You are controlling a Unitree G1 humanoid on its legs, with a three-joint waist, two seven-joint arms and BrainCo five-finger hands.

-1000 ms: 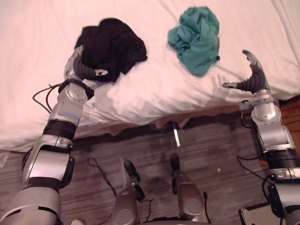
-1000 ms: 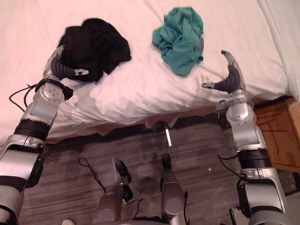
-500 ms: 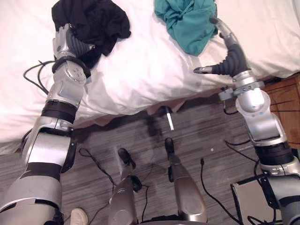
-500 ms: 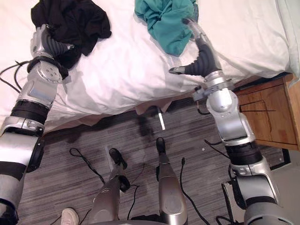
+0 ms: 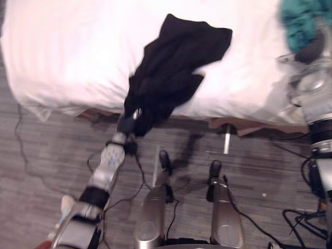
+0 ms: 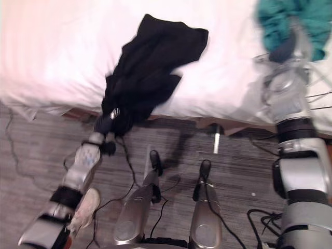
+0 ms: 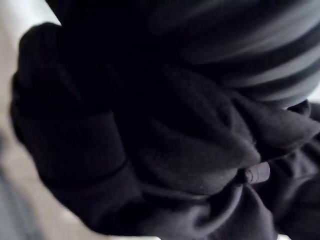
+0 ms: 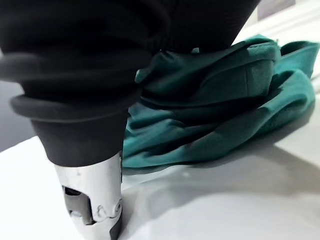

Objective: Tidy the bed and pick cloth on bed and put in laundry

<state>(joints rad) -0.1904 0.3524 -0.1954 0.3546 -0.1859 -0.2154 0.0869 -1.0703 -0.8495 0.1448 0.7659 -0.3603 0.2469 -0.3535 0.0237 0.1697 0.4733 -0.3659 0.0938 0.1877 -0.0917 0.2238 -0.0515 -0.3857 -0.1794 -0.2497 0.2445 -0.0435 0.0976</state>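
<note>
The teal cloth [image 5: 301, 25] will stay bunched up with its loose edges hanging down when I lift it, because soft folds [image 8: 210, 112] overlap in a compact heap.
A black cloth [image 5: 176, 67] lies stretched from the middle of the white bed [image 5: 78, 52] down over its front edge. My left hand [image 5: 126, 126] is shut on its lower end, just below the mattress edge. Its fingers are buried in the dark folds [image 7: 190, 165]. A crumpled teal cloth [image 5: 303, 21] sits at the far right of the bed. My right hand [image 6: 282, 52] rests against the near side of the teal cloth [image 8: 225, 110]. It is open, with its thumb [image 8: 92, 200] straight on the sheet.
The bed's front edge runs across the view, with grey striped floor [image 5: 46, 155] below it. A white strip lies [image 5: 226, 140] flat on the floor near the middle. A person's light shoe [image 6: 85, 205] is on the floor beside my left arm.
My left hand has closed on the black cloth and drawn it down over the bed's edge. My right hand has reached the teal cloth. The camera has swung left.
</note>
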